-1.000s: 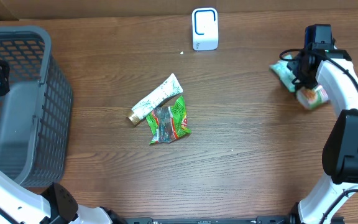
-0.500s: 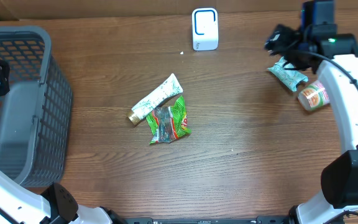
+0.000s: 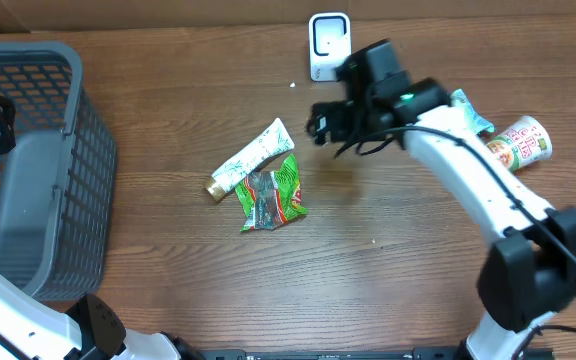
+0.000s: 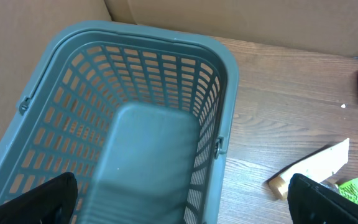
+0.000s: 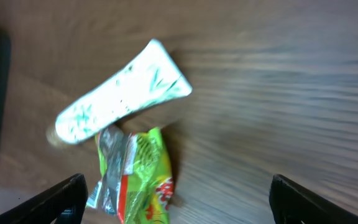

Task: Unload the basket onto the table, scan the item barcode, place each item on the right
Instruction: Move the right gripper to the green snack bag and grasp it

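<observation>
The green snack packet's broad end (image 3: 291, 186) is clear of the white tube. My right gripper should stay open and move down until its fingers are on both sides of the packet (image 3: 270, 199) before it closes.
A white tube (image 3: 252, 158) and a crumpled green snack packet (image 3: 271, 197) lie together mid-table. The white barcode scanner (image 3: 329, 45) stands at the far edge. My right gripper (image 3: 328, 120) hovers open and empty just right of the tube's flat end. In the right wrist view the tube (image 5: 122, 93) and the green packet (image 5: 138, 180) lie below and ahead of the open right gripper (image 5: 179, 205), and nothing sits between its fingers. My left gripper (image 4: 179, 208) hangs wide open and empty over the grey basket (image 4: 225, 74).
A printed cup (image 3: 516, 144) lies on its side at the far right, beside a light-blue packet (image 3: 468, 108) partly hidden by my right arm. The grey basket (image 3: 38, 60) fills the left side. Bare wood lies toward the table's front.
My right arm has swung left from the cup and packet at the right edge to the table's middle near the tube, its jaws spreading wider. The left arm has not moved.
</observation>
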`<action>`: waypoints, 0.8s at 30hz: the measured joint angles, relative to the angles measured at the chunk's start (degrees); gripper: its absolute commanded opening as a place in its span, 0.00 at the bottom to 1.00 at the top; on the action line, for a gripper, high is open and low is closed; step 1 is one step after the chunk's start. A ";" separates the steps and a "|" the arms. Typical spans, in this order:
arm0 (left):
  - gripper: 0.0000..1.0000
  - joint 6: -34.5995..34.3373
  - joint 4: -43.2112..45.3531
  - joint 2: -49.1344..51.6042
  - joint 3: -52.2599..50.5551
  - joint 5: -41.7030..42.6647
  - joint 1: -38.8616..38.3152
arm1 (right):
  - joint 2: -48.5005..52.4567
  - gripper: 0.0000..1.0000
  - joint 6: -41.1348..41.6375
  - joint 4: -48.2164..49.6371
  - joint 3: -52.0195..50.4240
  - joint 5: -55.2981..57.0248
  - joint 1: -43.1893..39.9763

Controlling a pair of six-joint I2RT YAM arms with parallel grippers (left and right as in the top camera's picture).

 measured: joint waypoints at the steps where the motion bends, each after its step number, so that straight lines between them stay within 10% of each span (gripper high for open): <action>1: 0.99 0.00 0.00 0.00 0.00 0.00 0.00 | 1.20 0.93 -0.11 0.70 0.00 -0.61 0.96; 21: 1.00 0.00 0.00 0.00 0.00 0.00 0.00 | 15.61 0.91 -0.98 5.09 -1.55 -7.82 10.73; 24: 1.00 0.00 0.02 0.00 0.00 0.00 0.00 | 16.39 0.65 -0.44 7.26 -1.49 -8.39 10.62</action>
